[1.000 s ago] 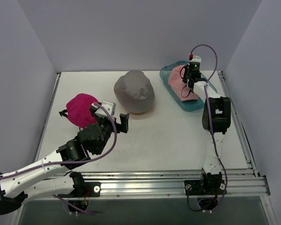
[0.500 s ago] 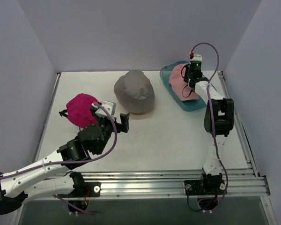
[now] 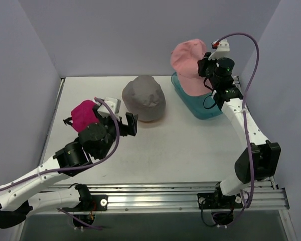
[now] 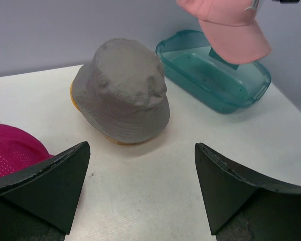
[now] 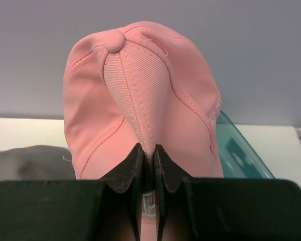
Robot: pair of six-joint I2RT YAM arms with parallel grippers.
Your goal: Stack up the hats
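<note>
Next, my left gripper moves back and takes hold of the cap's back strap before stacking, because only my right gripper is pinching a fold of the pale pink cap's top.
My right gripper is shut on the pale pink cap and holds it in the air above the teal tray; the cap fills the right wrist view. The grey bucket hat sits mid-table, its mustard yellow lining showing at the brim's edge. The magenta cap lies at the left, partly behind my left arm. My left gripper is open and empty, just in front of the grey hat, with the magenta cap by its left finger.
The teal tray stands at the back right, near the right wall. Walls close the table at back and sides. A metal rail runs along the near edge.
My right gripper has lifted the pale pink cap out of the teal tray and up into the air. My left arm has risen slightly.
</note>
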